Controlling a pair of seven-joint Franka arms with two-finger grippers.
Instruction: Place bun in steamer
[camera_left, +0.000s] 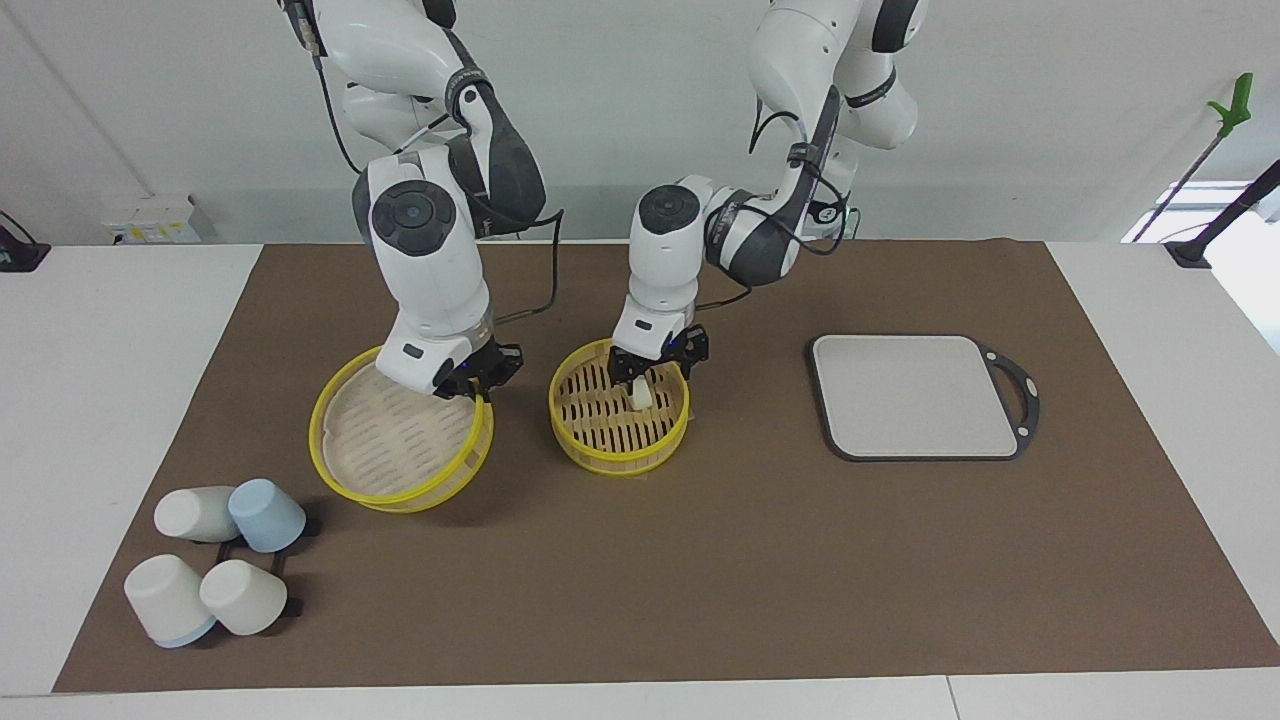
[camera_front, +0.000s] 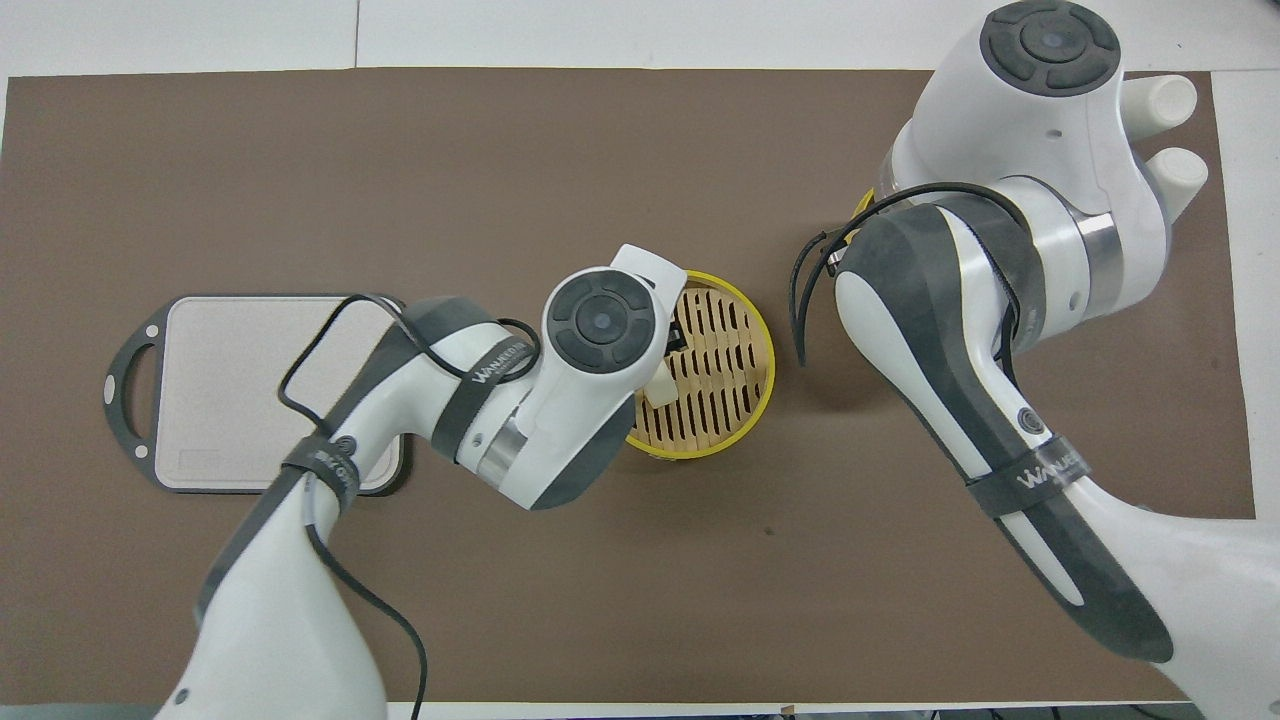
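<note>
The robot's left gripper is in the way of the steamer's opening (camera_left: 593, 401), so it should leave the bun on the slats (camera_left: 636, 425) and move away before the right gripper lowers the lid.
The steamer (camera_left: 619, 452) is a round bamboo basket with yellow rims and a slatted floor, and it stands mid-table; it also shows in the overhead view (camera_front: 745, 385). My left gripper (camera_left: 648, 385) reaches down into it and is wide open around the small cream-white bun (camera_left: 641, 396), which rests on the slats. The bun also peeks out beside the wrist in the overhead view (camera_front: 660, 388). My right gripper (camera_left: 478, 388) is shut on the rim of the yellow-rimmed lid (camera_left: 400, 440) and holds it tilted beside the steamer, toward the right arm's end of the table.
A grey rectangular board (camera_left: 915, 395) with a dark handle lies toward the left arm's end. Several upturned cups (camera_left: 215, 565), white and pale blue, stand on a small rack at the right arm's end, farther from the robots than the lid. A brown mat (camera_left: 700, 580) covers the table.
</note>
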